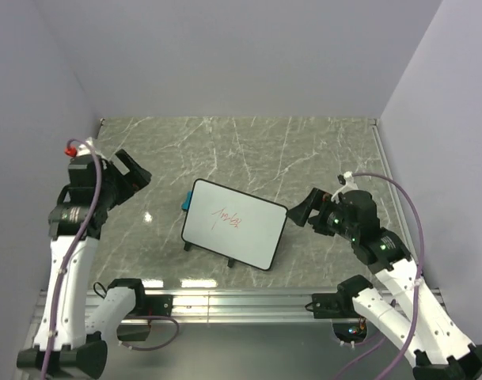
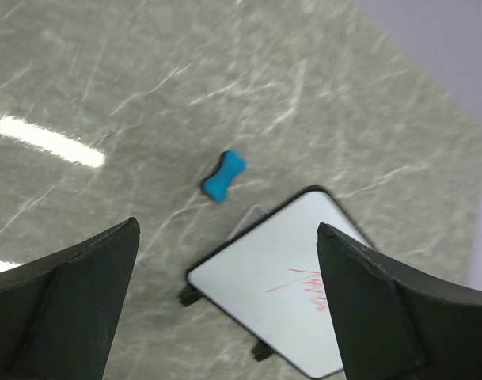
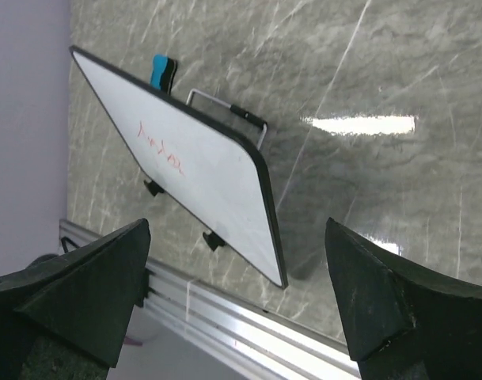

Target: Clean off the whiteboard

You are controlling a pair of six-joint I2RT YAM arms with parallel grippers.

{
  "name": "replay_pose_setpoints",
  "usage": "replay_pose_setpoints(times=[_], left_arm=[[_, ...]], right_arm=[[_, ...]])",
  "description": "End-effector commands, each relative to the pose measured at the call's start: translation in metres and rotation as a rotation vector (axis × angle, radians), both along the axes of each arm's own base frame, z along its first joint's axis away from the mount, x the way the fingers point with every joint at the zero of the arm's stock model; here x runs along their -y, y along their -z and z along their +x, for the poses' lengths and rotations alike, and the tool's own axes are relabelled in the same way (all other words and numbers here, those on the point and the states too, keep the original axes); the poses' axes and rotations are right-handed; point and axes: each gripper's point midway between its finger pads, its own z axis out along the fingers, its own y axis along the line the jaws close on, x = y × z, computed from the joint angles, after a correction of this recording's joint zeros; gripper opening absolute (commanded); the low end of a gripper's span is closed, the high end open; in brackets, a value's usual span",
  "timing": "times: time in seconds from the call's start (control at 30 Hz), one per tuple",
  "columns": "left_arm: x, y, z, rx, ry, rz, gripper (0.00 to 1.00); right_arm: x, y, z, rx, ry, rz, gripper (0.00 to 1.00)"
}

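I keep going down until my left gripper's open fingers are on both sides of the blue eraser (image 1: 186, 201), because it lies clear of the whiteboard and its narrow waist (image 2: 224, 175) is lined up with them.
The whiteboard (image 1: 248, 237) stands propped on small black feet in the middle of the table, with red scribbles (image 1: 229, 219) near its centre. A small blue eraser (image 1: 185, 201) lies on the table at its far left corner. My left gripper (image 1: 133, 169) is open and empty, raised to the left of the board. My right gripper (image 1: 302, 210) is open and empty just off the board's right edge. The left wrist view shows the eraser (image 2: 224, 176) beyond the board (image 2: 264, 293), between open fingers (image 2: 74, 293). The right wrist view shows the tilted board (image 3: 217, 186) and the eraser (image 3: 162, 73) behind it.
The table is grey marble (image 1: 248, 150). An aluminium rail (image 1: 225, 301) runs along its near edge, also in the right wrist view (image 3: 248, 332). A wire stand (image 3: 229, 107) props the board from behind. Lilac walls (image 1: 225, 55) close the back and sides.
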Motion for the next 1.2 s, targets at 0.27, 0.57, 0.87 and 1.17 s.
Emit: replay_pose_setpoints(times=[0.27, 0.57, 0.87, 1.17], left_arm=[[0.022, 0.131, 0.092, -0.316, 0.208, 0.174, 0.98], [0.065, 0.178, 0.137, -0.36, 0.392, 0.189, 0.98], [0.096, 0.23, 0.142, -0.511, 0.487, 0.284, 0.94], [0.093, 0.239, 0.109, -0.557, 0.496, 0.301, 0.92]], right_arm=[[0.018, 0.021, -0.043, -0.163, 0.0, -0.066, 0.96], [0.018, 0.01, -0.031, -0.204, 0.063, -0.062, 0.95], [0.022, 0.011, -0.015, -0.214, 0.148, -0.064, 0.95], [0.03, 0.023, -0.019, -0.221, 0.185, -0.079, 0.95]])
